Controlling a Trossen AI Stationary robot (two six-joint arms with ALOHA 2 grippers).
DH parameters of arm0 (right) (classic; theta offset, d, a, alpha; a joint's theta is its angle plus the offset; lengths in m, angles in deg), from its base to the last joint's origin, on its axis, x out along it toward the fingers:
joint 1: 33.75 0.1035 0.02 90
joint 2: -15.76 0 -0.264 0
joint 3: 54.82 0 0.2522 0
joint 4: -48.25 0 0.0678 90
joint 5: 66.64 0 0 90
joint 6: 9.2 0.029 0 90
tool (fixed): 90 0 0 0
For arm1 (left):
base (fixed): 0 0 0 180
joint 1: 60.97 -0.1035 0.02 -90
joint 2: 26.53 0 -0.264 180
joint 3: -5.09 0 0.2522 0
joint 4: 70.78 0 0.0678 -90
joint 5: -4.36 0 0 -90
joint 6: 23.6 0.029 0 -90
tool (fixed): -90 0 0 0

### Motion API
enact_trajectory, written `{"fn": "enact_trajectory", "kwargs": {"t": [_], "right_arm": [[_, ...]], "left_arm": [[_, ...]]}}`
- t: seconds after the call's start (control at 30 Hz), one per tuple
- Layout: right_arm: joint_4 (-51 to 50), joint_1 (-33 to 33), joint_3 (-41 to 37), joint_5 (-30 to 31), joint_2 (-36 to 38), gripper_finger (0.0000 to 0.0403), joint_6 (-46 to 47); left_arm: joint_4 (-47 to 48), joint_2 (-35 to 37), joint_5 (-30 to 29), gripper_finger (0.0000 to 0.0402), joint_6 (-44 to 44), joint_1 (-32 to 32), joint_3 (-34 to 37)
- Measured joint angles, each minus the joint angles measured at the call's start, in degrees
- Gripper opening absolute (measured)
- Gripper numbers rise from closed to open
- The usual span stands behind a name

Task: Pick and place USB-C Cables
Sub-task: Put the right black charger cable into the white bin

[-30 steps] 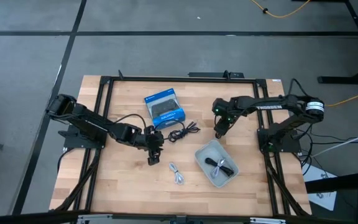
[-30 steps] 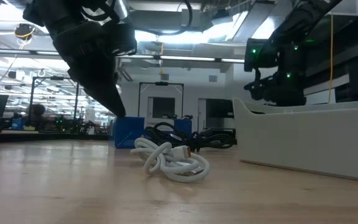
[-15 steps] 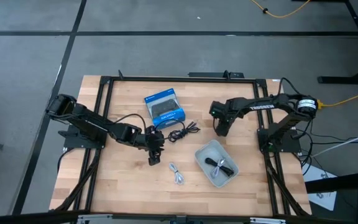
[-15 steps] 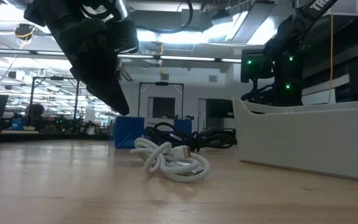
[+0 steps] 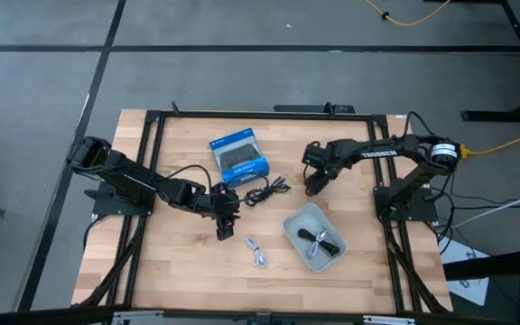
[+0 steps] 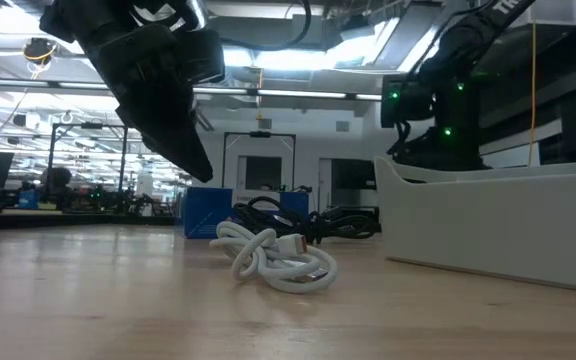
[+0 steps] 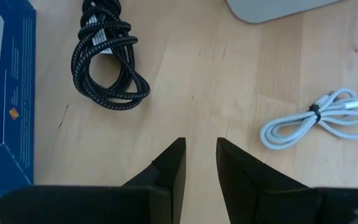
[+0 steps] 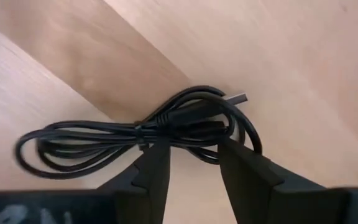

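Observation:
My gripper will lift the smooth black USB-C cable point(image 8: 188, 124) by its loop, and it will follow as one bundle because a small tie point(image 8: 141, 133) holds the cable's parts tightly together.
A smooth black USB-C cable point(image 8: 135, 134), loosely coiled, lies on the wood under my right gripper point(image 8: 194, 149) point(image 5: 311, 187). The open fingers stand on either side of its middle. The arm hides this cable in the high view. A braided black cable point(image 7: 107, 62) point(image 5: 265, 191) lies beside the blue box point(image 5: 238, 155). The whitish cable point(image 7: 319, 119) point(image 5: 257, 252) point(image 6: 273, 255) lies toward the near edge. Another black cable point(image 5: 319, 240) rests inside the grey tray point(image 5: 289, 226). My left gripper point(image 7: 201, 144) point(image 5: 224, 231) hovers, narrowly open, over bare wood between the braided and whitish cables. My right gripper comes at the smooth black cable from above, pointing down, with its open fingers point(image 8: 157, 158) straddling the middle of the coil point(image 8: 185, 127), where the strands run across the gap. Whether the fingers touch the cable I cannot tell.
The blue box point(image 7: 2, 93) sits toward the far edge, close to the braided cable. The grey tray point(image 6: 498, 215) stands toward the right near side, its corner point(image 7: 278, 9) ahead of my left gripper. A black frame runs around the tabletop. Bare wood lies along the near edge.
My right gripper has moved a little toward the table's left, toward the cables beside the blue box, and its wrist has turned slightly. The cables, box and tray lie where they were.

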Motion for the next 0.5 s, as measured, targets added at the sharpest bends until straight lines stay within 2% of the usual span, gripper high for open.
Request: {"fn": "enact_trajectory", "kwargs": {"t": [0.13,0.33,0.5], "right_arm": [[0.01,0.00,1.51,-2.45,0.02,0.0140,1.97],[-3.81,0.18,7.08,-4.29,0.02,0.0140,-1.54],[-4.15,0.87,10.52,3.07,0.11,0.0140,-6.19]], "left_arm": [[-0.02,-0.02,-0.01,0.0081,0.00,0.34,0.00],[-0.02,-0.01,0.00,0.0081,0.00,1.48,0.00],[-0.04,-0.02,-0.84,0.0081,0.00,2.67,0.00]]}}
